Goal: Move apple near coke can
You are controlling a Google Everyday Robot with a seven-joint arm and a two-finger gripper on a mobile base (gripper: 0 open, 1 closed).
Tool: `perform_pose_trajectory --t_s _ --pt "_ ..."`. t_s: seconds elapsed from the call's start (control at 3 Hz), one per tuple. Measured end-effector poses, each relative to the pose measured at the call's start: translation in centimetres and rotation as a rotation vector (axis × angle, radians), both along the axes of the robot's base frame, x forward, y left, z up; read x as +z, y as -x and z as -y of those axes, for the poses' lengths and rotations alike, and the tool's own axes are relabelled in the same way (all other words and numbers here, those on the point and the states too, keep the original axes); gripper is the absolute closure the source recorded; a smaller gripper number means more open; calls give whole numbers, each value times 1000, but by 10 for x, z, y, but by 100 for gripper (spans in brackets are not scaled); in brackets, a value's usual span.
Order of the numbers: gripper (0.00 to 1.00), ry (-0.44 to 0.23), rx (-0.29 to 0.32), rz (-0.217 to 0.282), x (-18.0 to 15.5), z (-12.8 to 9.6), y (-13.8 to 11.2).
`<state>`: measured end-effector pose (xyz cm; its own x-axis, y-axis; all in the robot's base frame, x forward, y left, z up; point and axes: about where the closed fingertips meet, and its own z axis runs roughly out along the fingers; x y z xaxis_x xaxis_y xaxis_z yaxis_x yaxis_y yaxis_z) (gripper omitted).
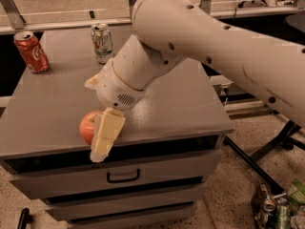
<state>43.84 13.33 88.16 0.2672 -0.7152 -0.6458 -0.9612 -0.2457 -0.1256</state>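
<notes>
The apple [88, 128] bulges out beside my gripper's finger, which hangs past the cabinet's front edge, but my open fingers are already on either side of it, so I should close next and then carry it to the coke can.
The pinkish-red apple [87, 126] is at the front edge of the grey cabinet top [52, 113], left of centre. My gripper [98, 136] is on it from the right. One pale finger [107, 133] lies across the apple's front right side and its tip hangs past the edge; the other finger's tip shows beyond the apple. The gripper is still open around the apple. The red coke can [31, 51] stands upright at the back left corner, far from the apple.
A white-and-green soda can [102, 43] stands at the back middle of the top. My large white arm [214, 46] crosses from the right above the top. Drawers [123, 176] are below. Crushed cans [279, 209] lie on the floor at the lower right.
</notes>
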Motion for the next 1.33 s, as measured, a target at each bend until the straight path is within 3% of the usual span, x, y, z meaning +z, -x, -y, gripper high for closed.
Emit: perform_pose_trajectory --t_s 0.33,0.67,1.33 --pt "0 0 -11 -27 -17 9 0" --pt "14 1 -10 -29 -19 10 1" --pt "61 4 -5 -23 -17 8 4"
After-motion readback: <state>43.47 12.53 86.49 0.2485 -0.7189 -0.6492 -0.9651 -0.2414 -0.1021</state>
